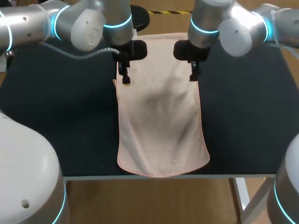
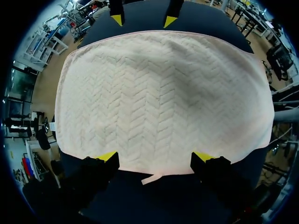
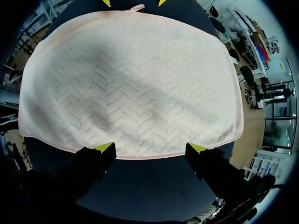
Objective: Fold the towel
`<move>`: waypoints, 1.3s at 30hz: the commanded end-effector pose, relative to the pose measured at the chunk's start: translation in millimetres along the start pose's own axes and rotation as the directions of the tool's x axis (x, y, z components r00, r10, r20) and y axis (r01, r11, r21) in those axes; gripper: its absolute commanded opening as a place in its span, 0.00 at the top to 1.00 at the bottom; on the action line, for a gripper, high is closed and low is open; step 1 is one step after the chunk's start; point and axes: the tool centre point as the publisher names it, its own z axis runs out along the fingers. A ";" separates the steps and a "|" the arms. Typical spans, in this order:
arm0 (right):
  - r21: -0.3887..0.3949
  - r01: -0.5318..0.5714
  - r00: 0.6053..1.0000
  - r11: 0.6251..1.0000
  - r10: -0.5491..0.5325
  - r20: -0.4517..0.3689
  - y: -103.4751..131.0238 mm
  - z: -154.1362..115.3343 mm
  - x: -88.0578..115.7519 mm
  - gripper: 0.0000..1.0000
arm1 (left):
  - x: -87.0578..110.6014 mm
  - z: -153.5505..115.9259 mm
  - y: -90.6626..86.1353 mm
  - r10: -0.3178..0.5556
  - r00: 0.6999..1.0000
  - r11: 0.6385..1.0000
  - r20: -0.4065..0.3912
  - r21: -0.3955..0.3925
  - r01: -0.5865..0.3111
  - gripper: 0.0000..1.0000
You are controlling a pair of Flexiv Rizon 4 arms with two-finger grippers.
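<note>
I see cloth reaching both ways from the small hanging loop [image 1: 115,82]. The towel [image 1: 160,114] will fold over with both ends hanging down when I lift its long edges.
A pale pink towel [image 1: 159,112] lies flat and lengthwise on the dark table [image 1: 56,116], from the back down to the front edge. My left gripper [image 1: 125,79] hangs open over the towel's left long edge. My right gripper [image 1: 193,74] hangs open over the right long edge, opposite it. In the left wrist view the left gripper [image 2: 155,157] straddles the towel [image 2: 163,98] edge near a small hanging loop [image 2: 152,178], with the right gripper [image 2: 143,20] across the cloth. In the right wrist view the right gripper [image 3: 150,149] stands at the edge of the towel [image 3: 131,84]. Neither holds anything.
Bare dark tabletop [image 1: 243,116] stretches to both sides of the towel. The table's front edge [image 1: 93,176] runs just below the towel's near end. Both arms come in from the back corners.
</note>
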 end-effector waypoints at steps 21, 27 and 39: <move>0.049 -0.023 0.997 0.999 0.026 -0.069 0.5 51.1 -9.7 0.00 | -8.9 57.7 5.8 0.063 0.997 0.998 -0.034 -0.016 -0.064 0.00; 0.055 -0.020 0.997 0.998 0.024 -0.074 -1.6 53.3 -8.6 0.00 | -12.1 62.8 8.4 0.057 0.998 0.998 -0.031 -0.014 -0.058 0.00; 0.057 -0.002 0.995 0.998 0.008 -0.096 -2.5 58.4 -6.1 0.00 | -17.1 69.5 11.1 0.046 0.999 0.998 -0.021 -0.028 -0.047 0.00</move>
